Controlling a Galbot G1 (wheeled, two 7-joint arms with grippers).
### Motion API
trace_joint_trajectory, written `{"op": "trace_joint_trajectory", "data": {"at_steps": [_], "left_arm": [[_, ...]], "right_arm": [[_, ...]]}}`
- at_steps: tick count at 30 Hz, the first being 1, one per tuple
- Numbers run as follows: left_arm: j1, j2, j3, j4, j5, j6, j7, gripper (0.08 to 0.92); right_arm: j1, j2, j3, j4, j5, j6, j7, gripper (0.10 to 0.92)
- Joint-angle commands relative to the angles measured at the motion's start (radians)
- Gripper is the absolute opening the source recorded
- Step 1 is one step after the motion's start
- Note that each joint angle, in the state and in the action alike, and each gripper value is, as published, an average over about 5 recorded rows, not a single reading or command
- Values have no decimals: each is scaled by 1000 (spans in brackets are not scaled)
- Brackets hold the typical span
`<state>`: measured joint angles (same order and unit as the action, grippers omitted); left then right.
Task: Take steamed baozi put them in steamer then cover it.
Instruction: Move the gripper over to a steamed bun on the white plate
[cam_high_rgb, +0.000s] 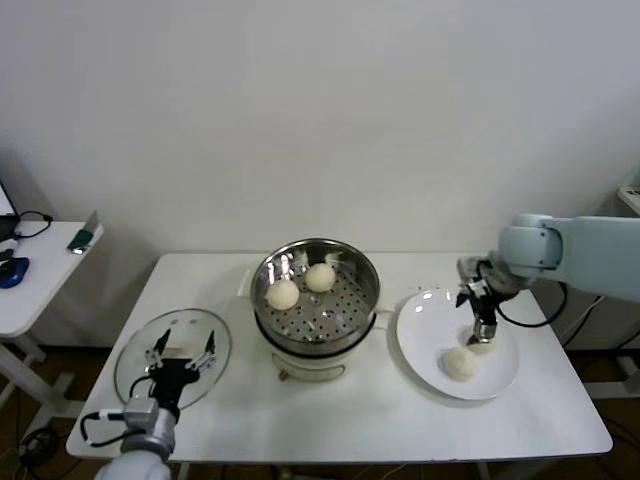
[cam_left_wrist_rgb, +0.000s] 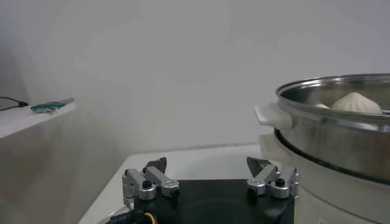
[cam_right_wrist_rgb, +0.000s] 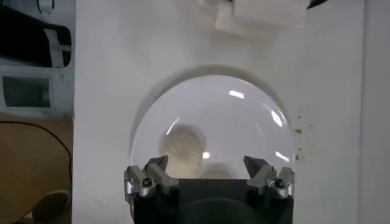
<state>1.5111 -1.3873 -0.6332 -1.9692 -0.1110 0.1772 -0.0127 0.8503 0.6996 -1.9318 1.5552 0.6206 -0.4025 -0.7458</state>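
Note:
The front baozi (cam_high_rgb: 459, 364) lies open in front of my right gripper's wider-spread fingers. I keep moving down toward it until the fingers have the baozi's sides (cam_right_wrist_rgb: 183, 153) between them, and then close.
The steamer (cam_high_rgb: 316, 300) stands mid-table with two steamed baozi (cam_high_rgb: 283, 294) (cam_high_rgb: 320, 277) on its perforated tray. Two more baozi lie on the white plate (cam_high_rgb: 425, 325) to the right: one (cam_high_rgb: 460, 363) near the front, one (cam_high_rgb: 481, 344) directly under my right gripper (cam_high_rgb: 483, 325). That gripper is open and points down over the plate; in the right wrist view its open gripper (cam_right_wrist_rgb: 207, 163) hangs above a baozi (cam_right_wrist_rgb: 181, 149). The cover (cam_high_rgb: 135, 360) lies flat at front left. My left gripper (cam_high_rgb: 182, 357) stands open over it, empty, with its handle hidden. The steamer (cam_left_wrist_rgb: 341, 122) shows beside it.
The white table (cam_high_rgb: 330, 420) ends just in front of the cover and plate. A higher side table (cam_high_rgb: 40, 260) with small items stands at far left. The wall is close behind the steamer.

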Motion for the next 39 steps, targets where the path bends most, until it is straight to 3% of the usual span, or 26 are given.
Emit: {"op": "trace_joint_trajectory", "data": {"at_steps": [1, 24, 39], "left_arm": [[7, 1, 0, 1, 1, -2, -1, 823], [12, -12, 11, 11, 16, -4, -2, 823], [8, -7, 8, 19, 12, -5, -2, 823]], "right_arm": [[-288, -81, 171, -34, -104, -44, 55, 823], [-450, -7, 337, -172, -188, -46, 66, 823], [-438, -2, 330, -156, -185, -39, 48, 795]]}}
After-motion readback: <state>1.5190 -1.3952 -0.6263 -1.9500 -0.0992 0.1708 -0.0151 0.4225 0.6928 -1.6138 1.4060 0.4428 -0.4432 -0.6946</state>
